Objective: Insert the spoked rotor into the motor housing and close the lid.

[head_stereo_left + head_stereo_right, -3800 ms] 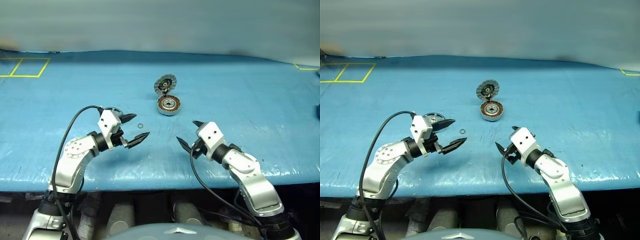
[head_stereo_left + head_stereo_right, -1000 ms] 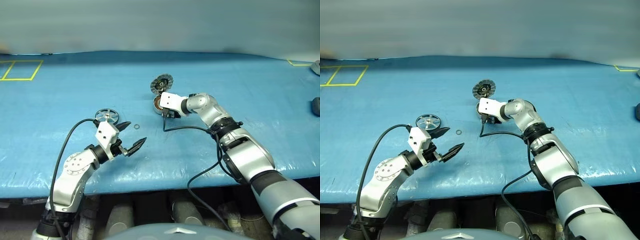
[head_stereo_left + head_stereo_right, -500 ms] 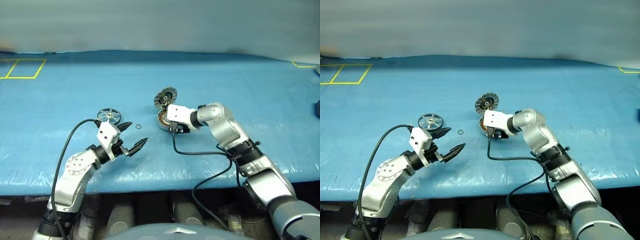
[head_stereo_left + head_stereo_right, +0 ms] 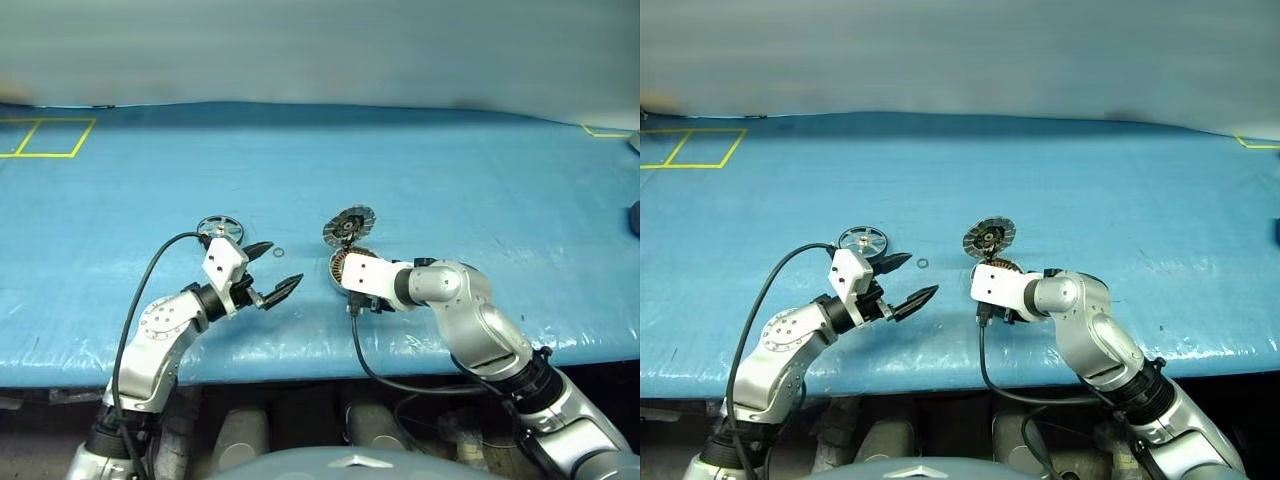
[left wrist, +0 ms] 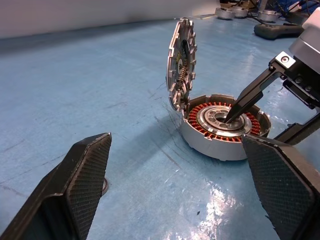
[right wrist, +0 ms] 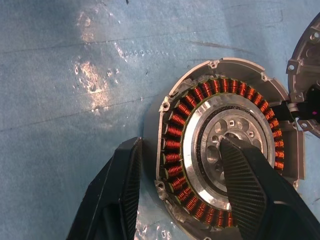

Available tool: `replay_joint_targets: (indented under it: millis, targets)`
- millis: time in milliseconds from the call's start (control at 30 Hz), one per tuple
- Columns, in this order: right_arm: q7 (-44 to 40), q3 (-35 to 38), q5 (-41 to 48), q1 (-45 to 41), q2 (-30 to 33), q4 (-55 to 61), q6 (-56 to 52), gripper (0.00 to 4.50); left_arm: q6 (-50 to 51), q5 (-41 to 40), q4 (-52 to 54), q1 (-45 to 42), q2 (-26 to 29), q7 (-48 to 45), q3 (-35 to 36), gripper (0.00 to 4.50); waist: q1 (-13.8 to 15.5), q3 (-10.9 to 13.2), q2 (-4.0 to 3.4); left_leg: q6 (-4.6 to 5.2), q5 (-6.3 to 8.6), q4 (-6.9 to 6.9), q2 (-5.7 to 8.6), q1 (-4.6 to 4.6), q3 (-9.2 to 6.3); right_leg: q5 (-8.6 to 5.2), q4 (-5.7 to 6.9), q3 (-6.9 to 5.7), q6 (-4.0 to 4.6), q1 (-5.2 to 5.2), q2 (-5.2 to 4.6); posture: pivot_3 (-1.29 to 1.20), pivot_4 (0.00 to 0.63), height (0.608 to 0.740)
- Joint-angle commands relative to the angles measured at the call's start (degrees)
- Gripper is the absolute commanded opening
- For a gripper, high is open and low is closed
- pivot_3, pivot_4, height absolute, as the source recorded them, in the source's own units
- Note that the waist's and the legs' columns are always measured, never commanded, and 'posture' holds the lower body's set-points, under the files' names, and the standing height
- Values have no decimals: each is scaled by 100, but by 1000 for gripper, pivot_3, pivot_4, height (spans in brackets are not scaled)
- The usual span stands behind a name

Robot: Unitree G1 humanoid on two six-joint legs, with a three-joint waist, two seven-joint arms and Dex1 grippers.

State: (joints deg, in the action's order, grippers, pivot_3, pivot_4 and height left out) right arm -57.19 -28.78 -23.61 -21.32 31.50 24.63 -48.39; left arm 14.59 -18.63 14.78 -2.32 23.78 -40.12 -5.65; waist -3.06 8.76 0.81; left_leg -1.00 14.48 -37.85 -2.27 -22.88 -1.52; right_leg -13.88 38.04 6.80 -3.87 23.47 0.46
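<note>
The small metal ring (image 4: 279, 252) should sink into place inside the motor housing when I lower the ring there, because the silver centre has an open round hole (image 5: 221, 119).
The motor housing (image 6: 220, 150), a short grey can with copper coils around a silver centre, sits on the blue table. Its lid (image 4: 348, 225) stands upright on the hinge at the far side, segmented face showing. My right gripper (image 6: 177, 145) is shut on the housing's wall, one finger in the silver centre and the other outside the can. The spoked rotor (image 4: 219, 227) lies flat on the table to the left. Just in front of the rotor, my left gripper (image 4: 283, 263) hovers open and empty, pointing toward the housing (image 5: 222, 127).
A tiny loose metal ring (image 4: 279, 253) lies between the rotor and the housing, close to the left fingertips. Yellow tape marks a square (image 4: 50, 137) at the far left. A dark object (image 4: 634, 215) sits at the table's right edge.
My right gripper has drawn back toward the near edge, dragging the housing with its upright lid along. The left gripper and the rotor stay where they were.
</note>
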Motion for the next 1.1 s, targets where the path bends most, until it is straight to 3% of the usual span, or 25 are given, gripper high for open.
replay_joint_targets:
  millis: [33, 833, 1033, 1100]
  targets:
    - [82, -132, 133, -71, -107, -29, -219, 2045, -38, -30, 25, -134, -50, -77, -61, 4500, -25, 0, 1, 0, 0, 0, -1, 0, 0, 1, 0, 0, -2, 0, 1, 0, 150, 740]
    - [285, -562, 407, -224, -100, 207, 94, 2045, -84, 53, -3, -218, -99, -91, -38, 4500, -87, 1, 2, -2, -1, 7, -8, 0, 1, 0, 1, 0, -1, 6, 8, 0, 150, 740]
    - [362, -432, 590, -267, -147, 260, 67, 4012, -80, 52, -24, -238, -93, -107, -32, 4500, -86, 2, 1, -2, -1, 8, -8, -2, 1, 0, 0, 0, -1, 8, 7, 0, 150, 740]
    - [307, -369, 738, -295, -157, 393, 3, 4012, -78, 55, -29, -242, -88, -112, -35, 4500, -83, 2, 2, -2, -1, 8, -8, -3, 1, 0, 0, 0, 0, 9, 7, 0, 150, 740]
